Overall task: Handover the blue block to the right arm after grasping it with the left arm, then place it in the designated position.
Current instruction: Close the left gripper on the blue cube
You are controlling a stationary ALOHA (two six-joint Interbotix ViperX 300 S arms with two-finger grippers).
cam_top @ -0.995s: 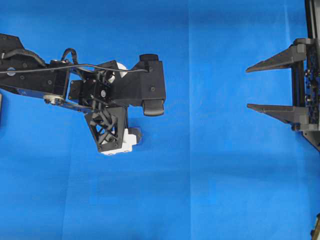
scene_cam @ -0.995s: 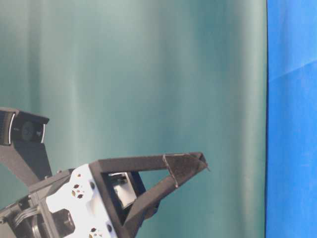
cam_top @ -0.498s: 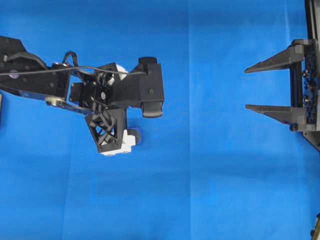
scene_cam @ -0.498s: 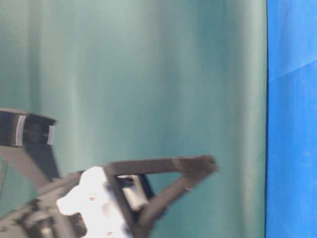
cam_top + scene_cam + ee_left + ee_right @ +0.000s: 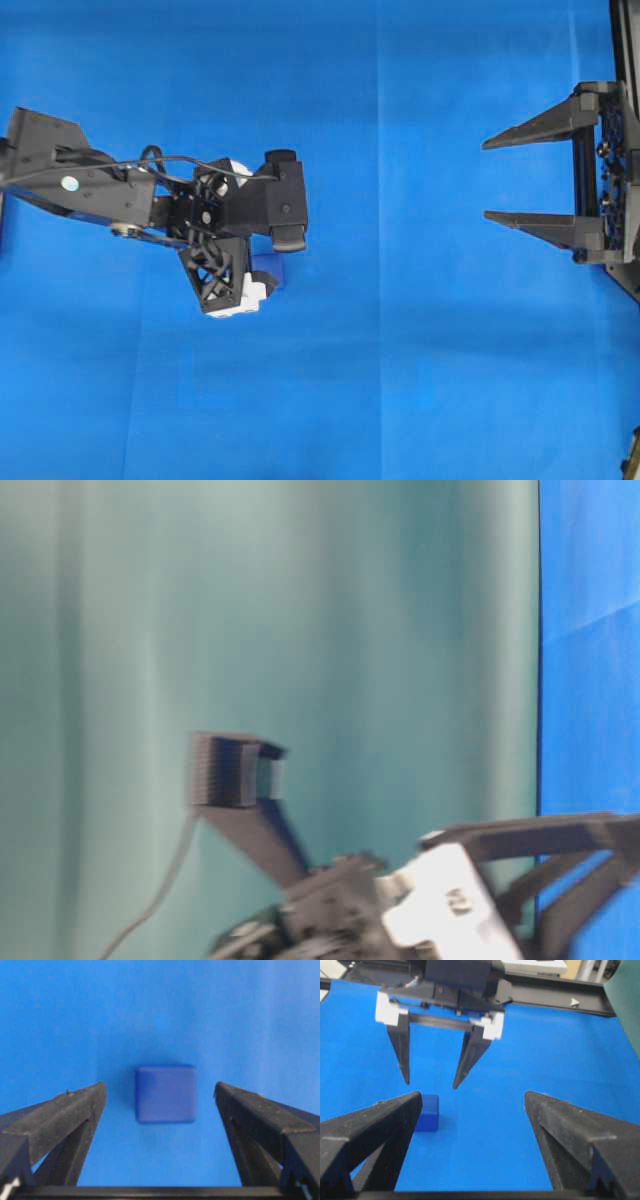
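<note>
The blue block [image 5: 166, 1094] is square and centred between my left gripper's open fingers, so I should continue to lower that gripper until its fingers are on either side of the block [image 5: 193, 1094], and then close it.
The blue block [image 5: 165, 1093] is a small dark-blue cube resting on the blue cloth. In the left wrist view it lies between the tips of my left gripper [image 5: 160, 1085], touching neither finger. From overhead the left gripper [image 5: 245, 262] points down at a slant and covers most of the block [image 5: 270, 268]. The right wrist view shows the left gripper [image 5: 431, 1084] open, its tips hovering just above the block [image 5: 427, 1112]. My right gripper [image 5: 486, 180] is open and empty at the right edge, far from the block; its own view shows the same [image 5: 472, 1095].
Blue cloth [image 5: 400, 350] covers the table. A black frame rail [image 5: 555, 990] runs behind the left arm. The table-level view shows a green backdrop [image 5: 300, 630] and the blurred left arm [image 5: 440, 910].
The left arm has shifted left and come down over the block, its jaws still wide. The right gripper has edged slightly left and stayed open.
</note>
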